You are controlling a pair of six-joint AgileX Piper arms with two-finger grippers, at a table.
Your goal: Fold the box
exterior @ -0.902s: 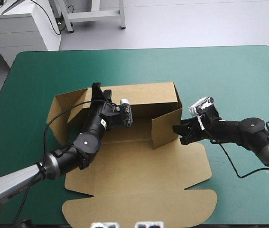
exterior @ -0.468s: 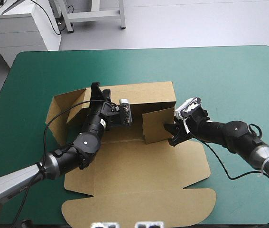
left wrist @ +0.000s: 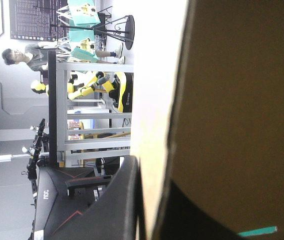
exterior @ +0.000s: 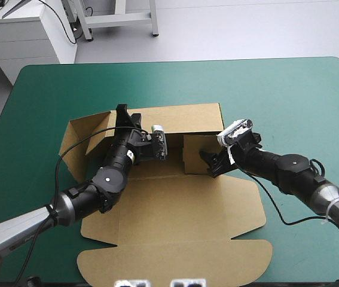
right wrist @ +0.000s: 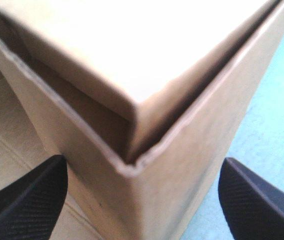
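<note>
My gripper will lift the box, and the rounded lid tab [exterior: 175, 263] will bend down where a crease [exterior: 175, 243] separates it from the lid panel.
The brown box [exterior: 175, 209] lies mid-table with its back wall [exterior: 181, 116] raised and its lid panel flat toward the near edge. My left gripper [exterior: 123, 121] is shut on the top edge of the back wall near its left end; in the left wrist view the board [left wrist: 232, 110] runs between the black fingers [left wrist: 124, 195]. My right gripper [exterior: 208, 162] is open and presses the right side flap [exterior: 196, 152] inward. In the right wrist view a box corner [right wrist: 131, 155] stands between the spread fingers [right wrist: 26, 197].
The box's left side flap [exterior: 79, 140] stands half raised, angled outward. The rounded lid tab [exterior: 175, 263] reaches close to the table's near edge. Bare teal-green cover [exterior: 289, 95] lies to the right and beyond the box.
My right gripper has moved left and away from me, swinging the right side flap inward against the back wall. The left arm has held still on the back wall.
</note>
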